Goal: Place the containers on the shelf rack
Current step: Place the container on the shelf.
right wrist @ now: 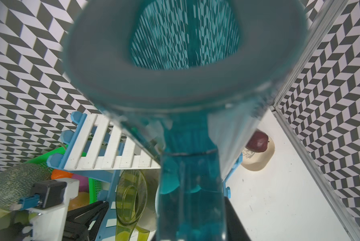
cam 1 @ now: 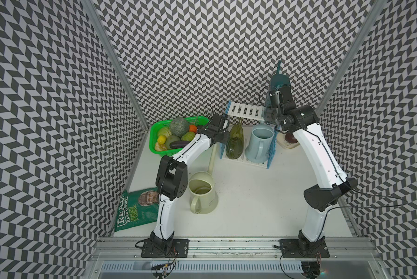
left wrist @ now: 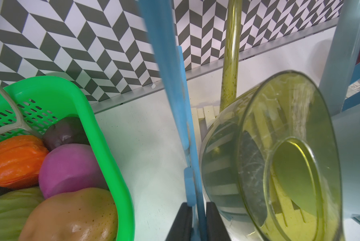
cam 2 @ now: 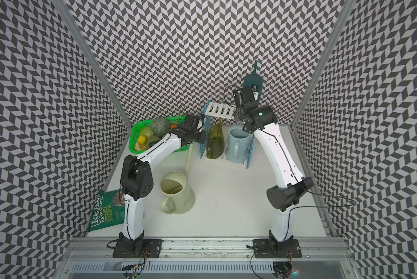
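Note:
Next, my right gripper turns the cream container by its open top (cam 1: 201, 183) until my left gripper can grab the handle, because the cream container's handle (cam 1: 195, 205) points toward the front edge.
The shelf rack (cam 1: 246, 111) (cam 2: 219, 110) stands at the back of the table. My left gripper (cam 1: 223, 141) (left wrist: 197, 221) is shut on its blue left side panel (left wrist: 168, 73). On the lower shelf the olive-green container (cam 1: 235, 142) (left wrist: 279, 156) lies on its side beside the upright pale blue one (cam 1: 259, 142) (cam 2: 237, 145). My right gripper (cam 1: 276, 91) (right wrist: 192, 225) is shut on the dark teal container (cam 1: 278, 81) (right wrist: 185, 62) by its handle, over the right end of the top shelf (right wrist: 104, 146). The cream container (cam 1: 202, 193) (cam 2: 176, 193) stands on the table in front.
A green mesh basket (cam 1: 159, 152) of produce sits left of the rack, close to my left arm. A green snack bag (cam 1: 137, 210) lies at the front left. A cream dish with a dark red fruit (right wrist: 258, 150) sits just to the right of the rack, near the wall.

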`<state>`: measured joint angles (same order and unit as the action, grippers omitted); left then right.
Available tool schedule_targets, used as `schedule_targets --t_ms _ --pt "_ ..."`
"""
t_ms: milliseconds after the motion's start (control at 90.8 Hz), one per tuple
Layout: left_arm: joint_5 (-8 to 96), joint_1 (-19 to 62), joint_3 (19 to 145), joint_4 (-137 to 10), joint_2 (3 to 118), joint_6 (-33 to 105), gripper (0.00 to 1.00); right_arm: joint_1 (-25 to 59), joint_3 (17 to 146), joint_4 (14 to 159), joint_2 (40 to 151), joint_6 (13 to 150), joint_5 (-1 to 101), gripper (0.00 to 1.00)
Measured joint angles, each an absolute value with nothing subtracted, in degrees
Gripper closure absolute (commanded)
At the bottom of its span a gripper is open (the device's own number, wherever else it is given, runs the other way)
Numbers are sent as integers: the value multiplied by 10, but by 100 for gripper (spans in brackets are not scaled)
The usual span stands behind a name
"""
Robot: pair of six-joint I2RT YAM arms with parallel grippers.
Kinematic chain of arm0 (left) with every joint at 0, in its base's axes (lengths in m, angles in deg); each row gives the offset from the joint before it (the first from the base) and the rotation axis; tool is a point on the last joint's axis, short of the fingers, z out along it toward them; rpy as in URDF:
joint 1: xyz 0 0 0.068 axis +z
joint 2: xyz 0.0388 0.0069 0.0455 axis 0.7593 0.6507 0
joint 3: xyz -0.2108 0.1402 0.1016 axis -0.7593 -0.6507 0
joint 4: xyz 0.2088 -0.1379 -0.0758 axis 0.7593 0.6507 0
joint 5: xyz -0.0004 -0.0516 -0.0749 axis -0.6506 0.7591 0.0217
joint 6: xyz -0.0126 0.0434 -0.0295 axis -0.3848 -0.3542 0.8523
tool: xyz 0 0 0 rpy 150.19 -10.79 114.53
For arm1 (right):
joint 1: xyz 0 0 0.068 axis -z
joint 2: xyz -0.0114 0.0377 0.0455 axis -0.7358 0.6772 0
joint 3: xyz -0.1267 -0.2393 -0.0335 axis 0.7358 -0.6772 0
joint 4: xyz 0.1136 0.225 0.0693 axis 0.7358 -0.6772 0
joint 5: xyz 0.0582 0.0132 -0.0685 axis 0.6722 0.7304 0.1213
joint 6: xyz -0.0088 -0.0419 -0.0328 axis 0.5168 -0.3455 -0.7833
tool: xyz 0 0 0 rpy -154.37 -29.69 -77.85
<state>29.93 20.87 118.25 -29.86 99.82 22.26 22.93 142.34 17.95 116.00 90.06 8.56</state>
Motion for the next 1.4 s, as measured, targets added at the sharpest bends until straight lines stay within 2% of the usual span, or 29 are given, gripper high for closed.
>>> schedule_targets --t_ms 209,628,793,1113,1399 --pt "300 209 1182 -299 998 221 82 229 1424 180 1161 901 91 62" --pt "302 209 1182 -299 998 210 80 228 1425 191 1161 898 109 43" --pt "308 209 1182 -290 998 204 77 228 1402 202 1145 896 109 40" --pt "322 209 1209 -259 998 190 61 228 1280 273 1035 886 120 33" --pt "322 214 1245 -245 998 179 53 228 1222 322 980 876 128 26"
